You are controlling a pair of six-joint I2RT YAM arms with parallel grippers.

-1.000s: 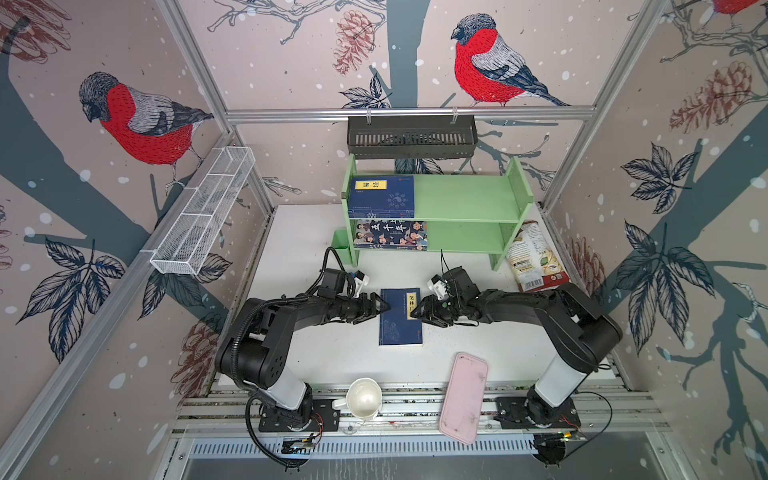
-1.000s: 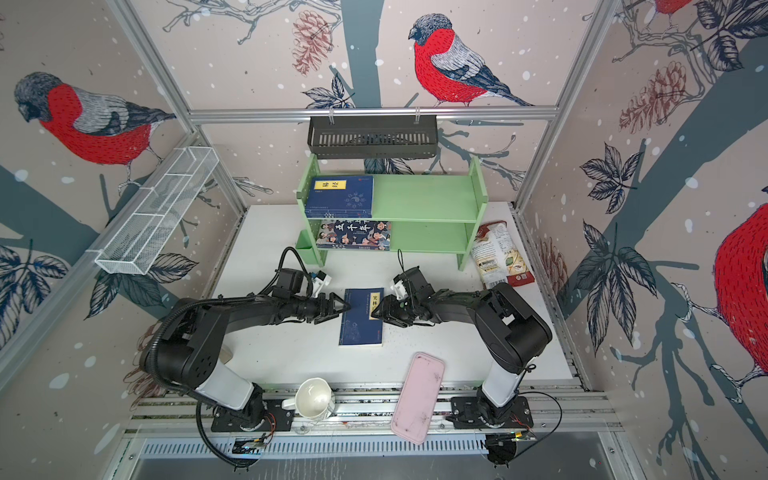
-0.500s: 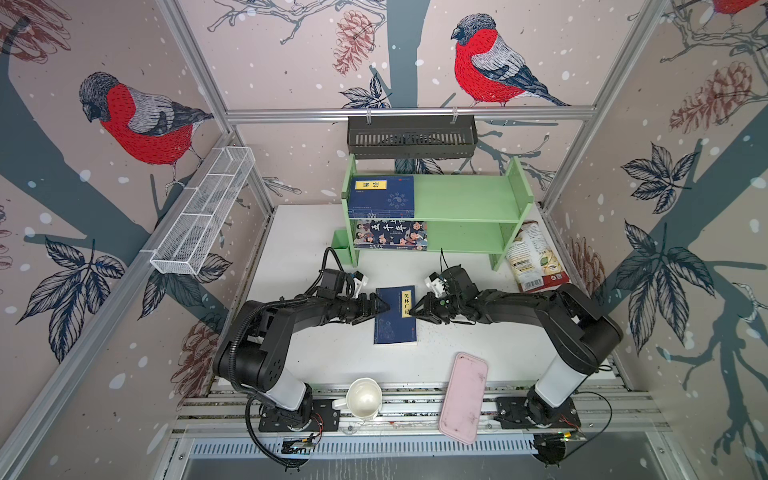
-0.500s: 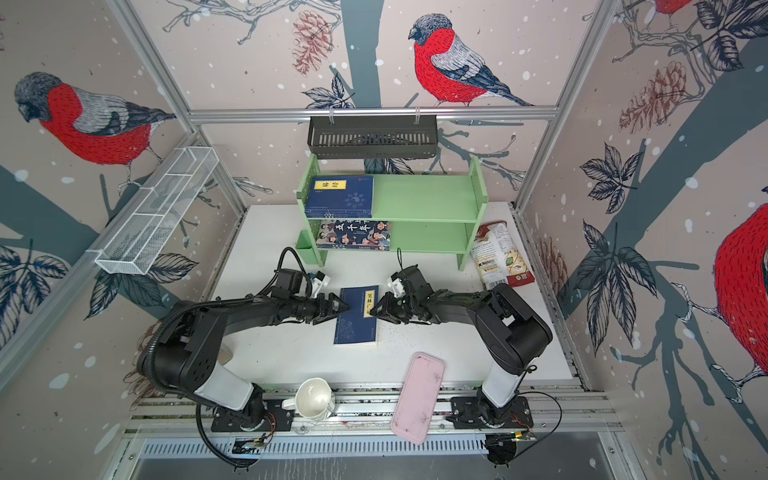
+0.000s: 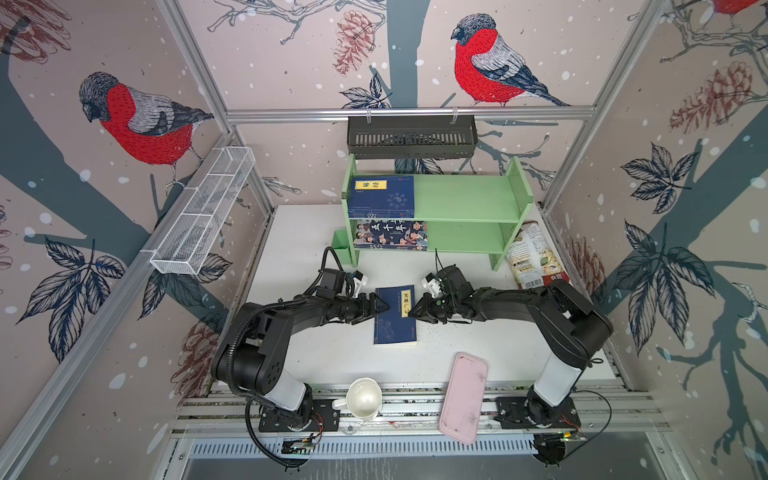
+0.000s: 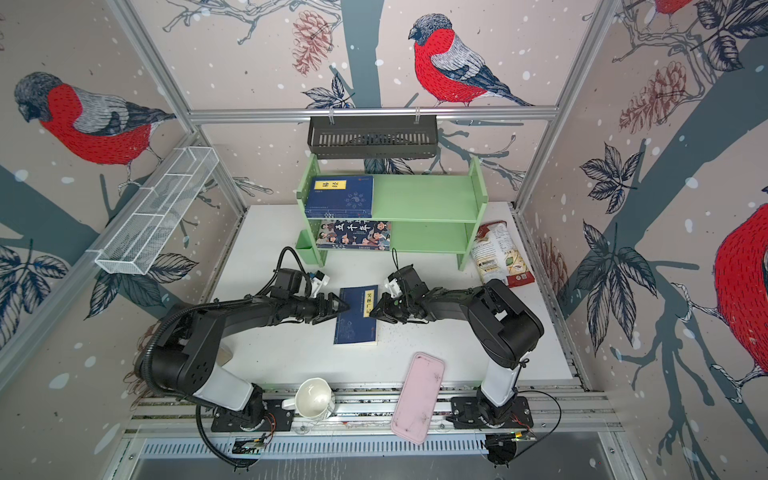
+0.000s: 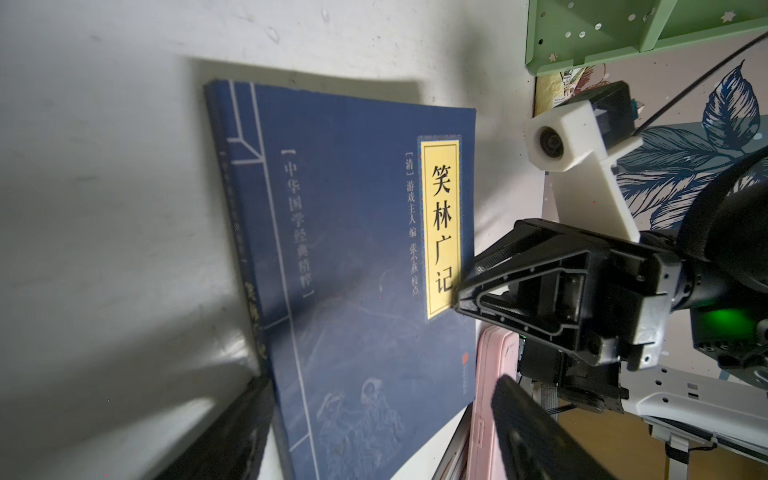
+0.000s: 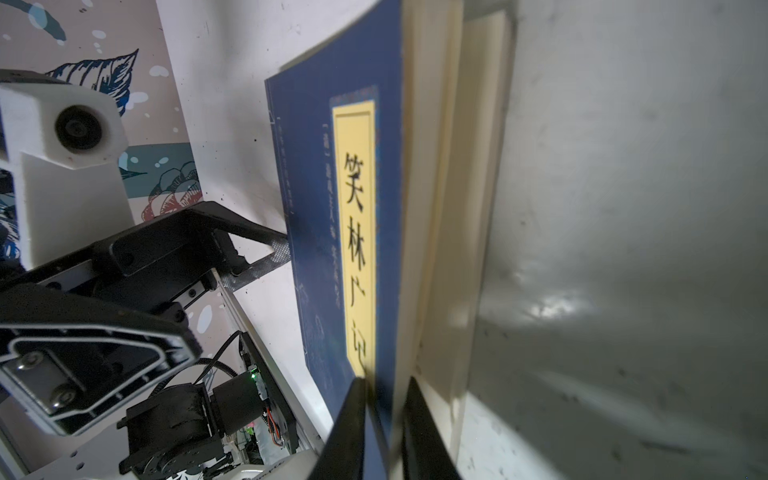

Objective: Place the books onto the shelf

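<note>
My left gripper will lift the navy book [image 5: 394, 328] with the bound spine [image 7: 244, 264] between its fingers, so the book will stay closed and flat.
A navy book [image 5: 395, 313] [image 6: 357, 313] with a yellow title label lies flat on the white table in front of the green shelf [image 5: 469, 199]. My right gripper [image 5: 413, 311] [image 8: 382, 428] is shut on the book's [image 8: 324, 208] page-side edge, with the cover and some pages pinched between its fingers. My left gripper [image 5: 384, 307] [image 7: 382, 432] is open at the spine edge of the book [image 7: 353, 249], one finger on each side of that edge. Navy books [image 5: 382, 197] lie stacked on the shelf's top tier at the left. A cartoon-cover book [image 5: 390, 235] lies on the lower tier.
A snack bag [image 5: 534, 257] leans by the shelf's right foot. A pink tray [image 5: 463, 397] and a white mug [image 5: 365, 400] sit at the table's front edge. A black slotted basket [image 5: 411, 135] hangs above the shelf, and a white wire basket [image 5: 203, 216] hangs on the left wall.
My right gripper's jaws have closed onto the book's edge. The book has slid slightly left toward my left gripper, which stays open in place.
</note>
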